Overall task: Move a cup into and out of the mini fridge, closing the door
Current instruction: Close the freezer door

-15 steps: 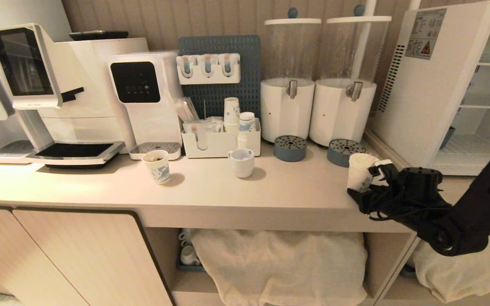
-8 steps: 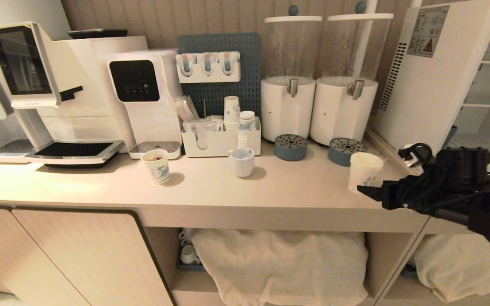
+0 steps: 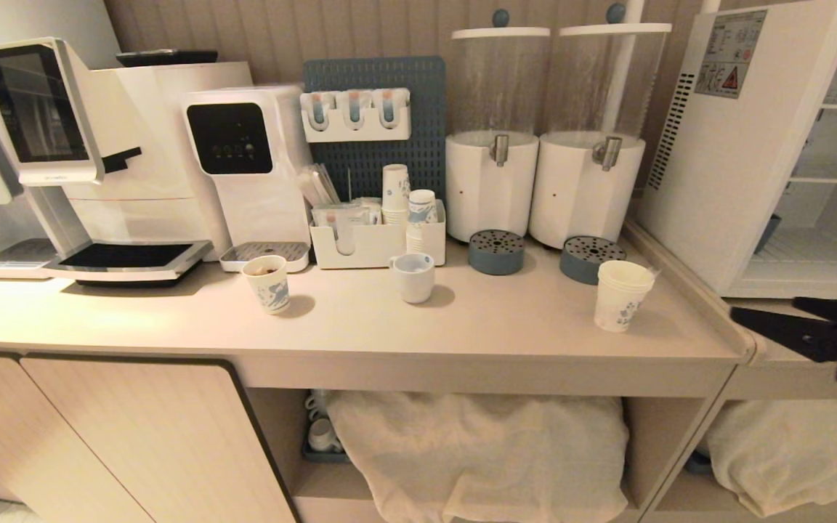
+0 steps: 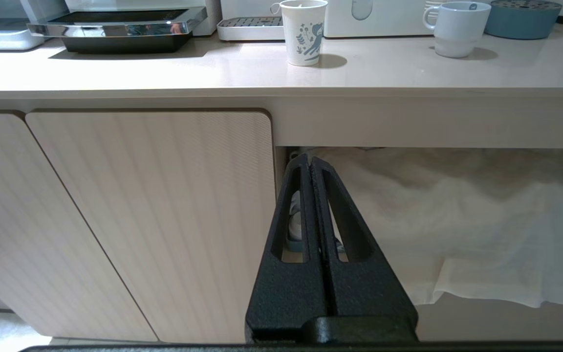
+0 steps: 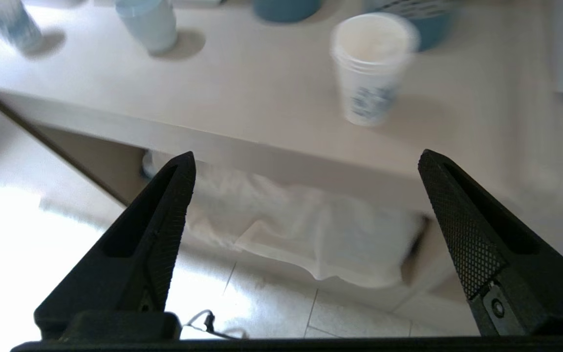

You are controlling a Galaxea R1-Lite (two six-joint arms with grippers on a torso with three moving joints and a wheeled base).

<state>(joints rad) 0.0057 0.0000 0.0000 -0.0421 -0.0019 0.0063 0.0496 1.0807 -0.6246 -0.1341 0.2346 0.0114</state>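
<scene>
My gripper will swing the door in from the mini fridge's far side with a push, as the mini fridge's near edge (image 3: 787,152) is clear and its shelves show.
The cup (image 3: 620,294), a tall white paper cup with blue print and layered rims, stands alone on the counter's right end; it also shows in the right wrist view (image 5: 372,68). My right gripper (image 3: 763,309) is open and empty, off the counter's right end, below the mini fridge (image 3: 731,145) and apart from the cup. From the wrist, the right gripper (image 5: 306,156) has its fingers spread wide over the floor. The fridge's inside with wire shelves (image 3: 833,174) shows; its door is out of view. My left gripper (image 4: 310,159) is shut and parked before the cabinet.
A short paper cup (image 3: 267,283) and a white mug (image 3: 413,276) stand mid-counter. Two drink dispensers (image 3: 535,181) with blue drip trays (image 3: 590,258) stand behind the cup. Coffee machines (image 3: 99,160) fill the left. White cloth (image 3: 484,450) lies on the shelf below.
My right gripper opened fully, let go of the cup and drew back to the right, off the counter's end. The cup stays standing on the counter. The left arm has not moved.
</scene>
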